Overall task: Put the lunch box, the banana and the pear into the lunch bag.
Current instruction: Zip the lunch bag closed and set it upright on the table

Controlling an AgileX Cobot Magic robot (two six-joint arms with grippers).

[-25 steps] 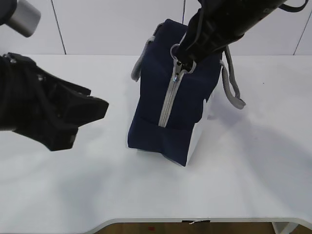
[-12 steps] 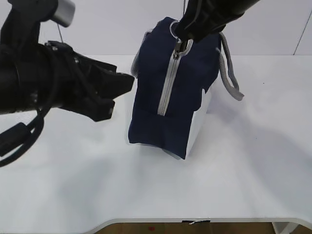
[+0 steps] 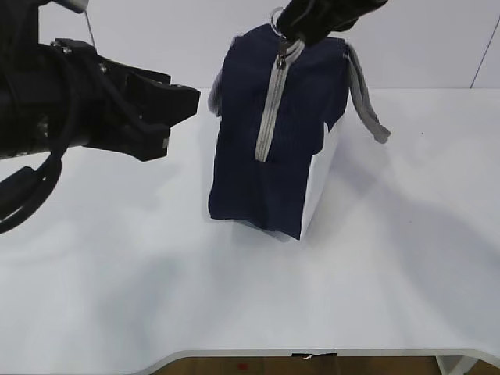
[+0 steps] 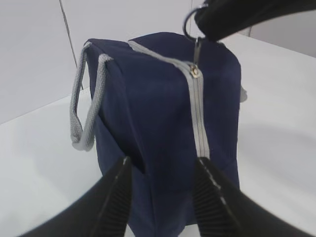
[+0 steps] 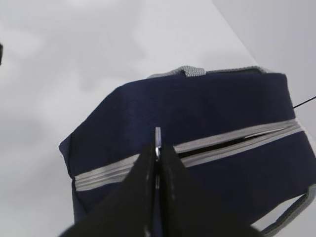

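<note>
My right gripper should ease back, since the lunch bag follows the ring pull (image 3: pixel 282 58) in its fingers, and my left gripper should pinch the bag's side (image 3: pixel 223 129) before zipping it closed.
The dark navy lunch bag (image 3: pixel 281 141) hangs from my right gripper above the white table, its grey zipper (image 3: pixel 269 109) running up the near face. My right gripper (image 3: pixel 283 33) is shut on the silver ring pull (image 5: pixel 158 137) at the bag's top; the zipper (image 5: pixel 237 138) is parted a little behind the pull. My left gripper (image 3: pixel 183 105) is open just left of the bag; in the left wrist view its fingers (image 4: pixel 116 197) frame the bag's (image 4: pixel 163 123) upright left edge without touching it. The lunch box, banana and pear are out of view.
Grey strap handles hang on the bag's left (image 4: pixel 86 108) and right (image 3: pixel 366 101) sides. A white side panel (image 3: pixel 319 183) faces right. The white table (image 3: pixel 234 297) ends at a front edge near the bottom of the exterior view.
My left gripper has risen and moved right to the bag's left side. My right gripper has pulled the ring pull upward, and the whole bag has risen with it.
</note>
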